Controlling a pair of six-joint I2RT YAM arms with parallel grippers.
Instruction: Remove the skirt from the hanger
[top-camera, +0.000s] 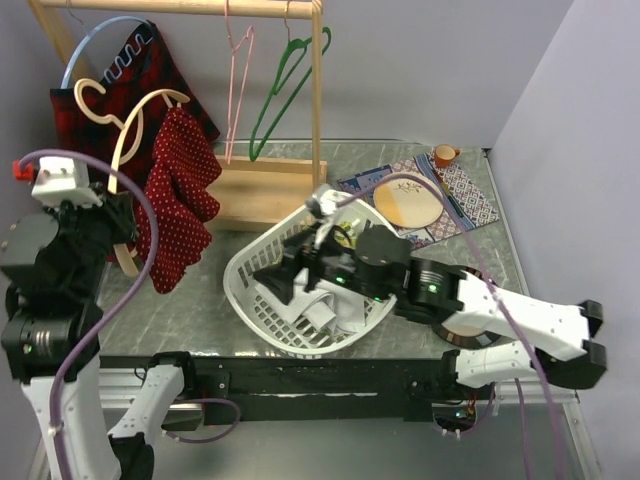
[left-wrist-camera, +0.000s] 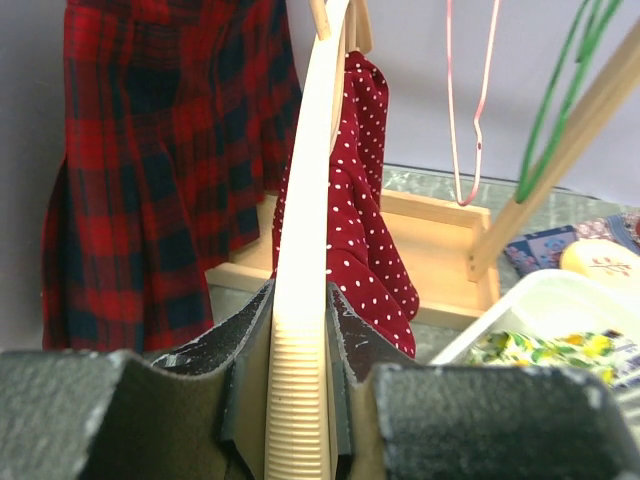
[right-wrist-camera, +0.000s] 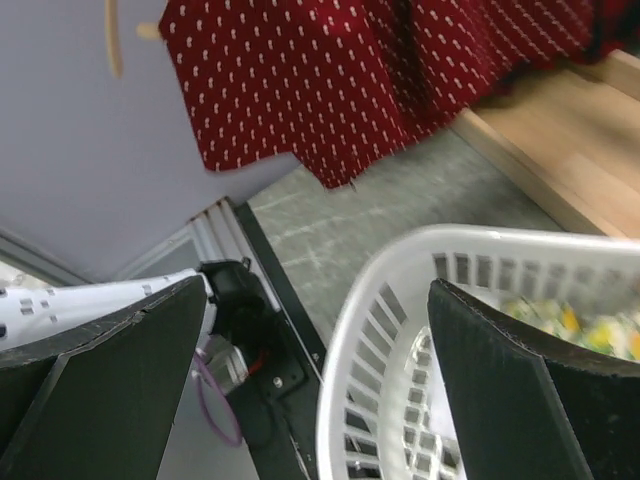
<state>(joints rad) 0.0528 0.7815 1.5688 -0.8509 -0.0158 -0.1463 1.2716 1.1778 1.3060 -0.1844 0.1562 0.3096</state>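
The skirt hangs on the hanger's upper arm (top-camera: 172, 102), so my left gripper should steady the hanger while my right gripper pulls the skirt's hem (top-camera: 170, 280) toward the basket.
A dark red polka-dot skirt (top-camera: 180, 195) hangs from the upper arm of a cream wooden hanger (top-camera: 125, 150) at the left of the table. My left gripper (top-camera: 120, 225) is shut on the hanger's lower arm. In the left wrist view the ribbed hanger (left-wrist-camera: 305, 300) sits clamped between the pads of the left gripper (left-wrist-camera: 300, 400), with the skirt (left-wrist-camera: 365, 230) just beyond. My right gripper (top-camera: 285, 275) is open and empty over the white basket (top-camera: 245, 265), to the right of the skirt. The right wrist view shows the right gripper (right-wrist-camera: 320, 370), the skirt's hem (right-wrist-camera: 330, 70) and the basket rim (right-wrist-camera: 400, 290).
A wooden rack (top-camera: 270, 185) at the back carries a red plaid garment (top-camera: 90, 100) on a blue hanger, a pink hanger (top-camera: 238, 70) and a green hanger (top-camera: 285, 85). The basket holds clothes. A patterned mat with a plate (top-camera: 415, 200) and an orange cup (top-camera: 445, 154) lie at back right.
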